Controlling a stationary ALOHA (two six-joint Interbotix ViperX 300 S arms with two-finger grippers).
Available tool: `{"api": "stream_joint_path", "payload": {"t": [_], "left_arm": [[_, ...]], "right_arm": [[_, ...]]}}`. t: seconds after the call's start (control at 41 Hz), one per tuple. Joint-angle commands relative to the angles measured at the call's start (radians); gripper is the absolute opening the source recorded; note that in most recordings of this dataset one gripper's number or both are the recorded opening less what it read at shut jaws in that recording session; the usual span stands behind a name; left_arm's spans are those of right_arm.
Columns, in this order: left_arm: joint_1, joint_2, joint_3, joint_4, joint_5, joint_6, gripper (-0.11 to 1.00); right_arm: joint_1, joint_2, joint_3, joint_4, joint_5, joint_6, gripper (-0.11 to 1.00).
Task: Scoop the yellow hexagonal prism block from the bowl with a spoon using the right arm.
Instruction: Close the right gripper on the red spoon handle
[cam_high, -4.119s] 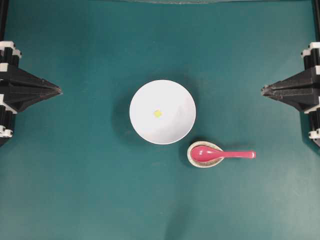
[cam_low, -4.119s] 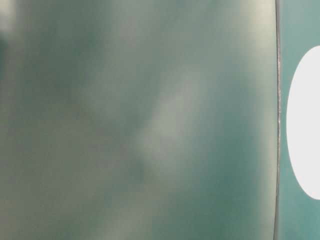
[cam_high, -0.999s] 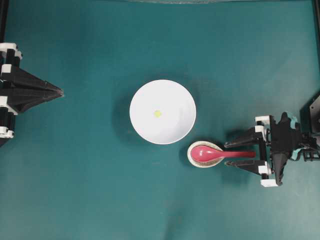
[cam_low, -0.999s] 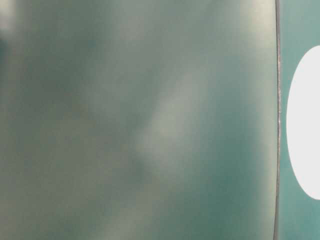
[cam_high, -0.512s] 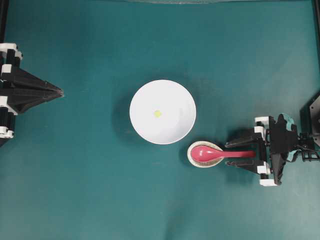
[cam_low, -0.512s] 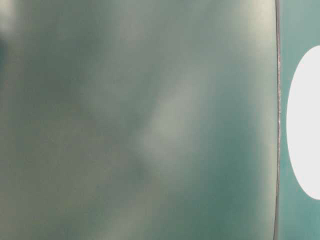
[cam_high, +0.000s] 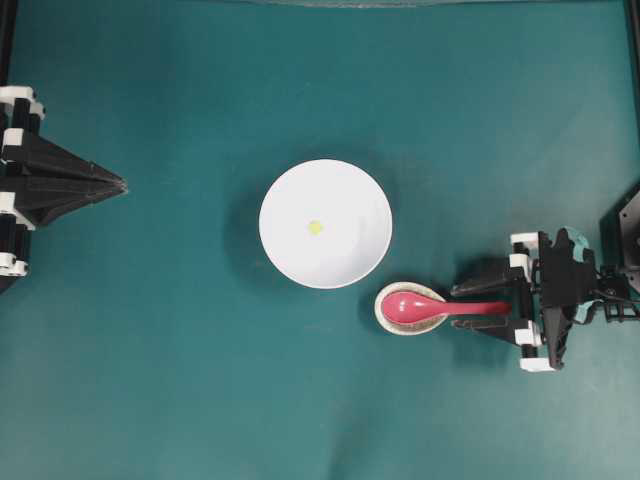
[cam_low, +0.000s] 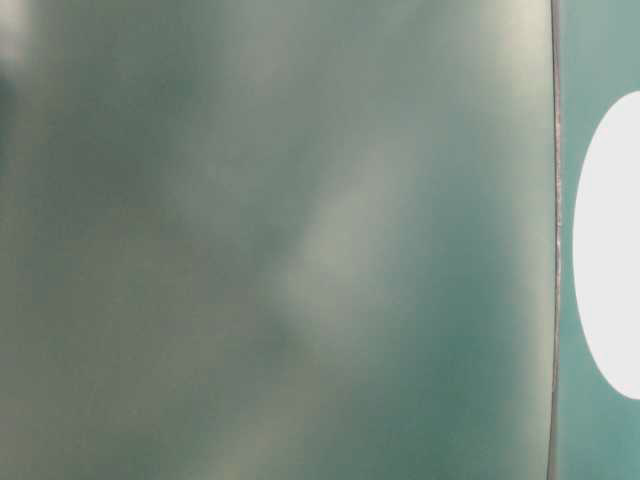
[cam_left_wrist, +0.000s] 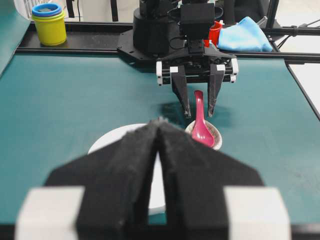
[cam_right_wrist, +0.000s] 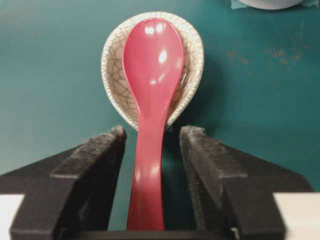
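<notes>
The yellow block (cam_high: 315, 227) is narrower than the spoon's hollow scoop (cam_high: 406, 307), so the yellow block will stay steady in the spoon's scoop when I lift it.
The yellow hexagonal prism block (cam_high: 315, 227) lies near the middle of the white bowl (cam_high: 350, 255). The pink-red spoon (cam_high: 410, 307) rests with its scoop in a speckled spoon rest (cam_high: 400, 331), its handle pointing right. My right gripper (cam_high: 456, 308) is low over the table and open. One finger stands on each side of the handle, with a gap showing on both sides in the right wrist view, where the spoon (cam_right_wrist: 152, 60) runs between the fingers (cam_right_wrist: 107, 150). My left gripper (cam_high: 118, 183) stays shut at the left edge, far from the bowl.
The spoon rest (cam_right_wrist: 112, 75) sits just right of and nearer than the bowl. Behind the right arm stand a yellow and blue cup (cam_left_wrist: 49, 22) and a blue cloth (cam_left_wrist: 247, 36). The table-level view is a teal blur with a white oval (cam_low: 612, 250) at its right edge.
The right gripper came in from the right edge to the spoon's handle. Its fingers have opened and now stand around the handle. The left arm, bowl and block have not moved.
</notes>
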Motion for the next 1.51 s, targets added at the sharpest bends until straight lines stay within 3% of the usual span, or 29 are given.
{"api": "stream_joint_path", "payload": {"t": [0.0,1.243,1.34,1.487], "left_arm": [[0.002,0.008,-0.026,0.003,-0.008,-0.002,0.05],[0.002,0.008,-0.026,0.003,-0.008,-0.003,0.05],[0.002,0.008,-0.026,0.003,-0.008,-0.003,0.05],[0.002,0.008,-0.026,0.003,-0.006,-0.003,0.05]], "right_arm": [[0.006,-0.012,-0.003,0.002,-0.009,-0.006,0.52],[0.006,-0.011,-0.012,-0.002,-0.009,-0.011,0.47],[0.006,-0.011,-0.014,-0.002,-0.009,-0.011,0.43],[0.006,-0.012,-0.015,-0.002,-0.009,-0.006,0.26]]}}
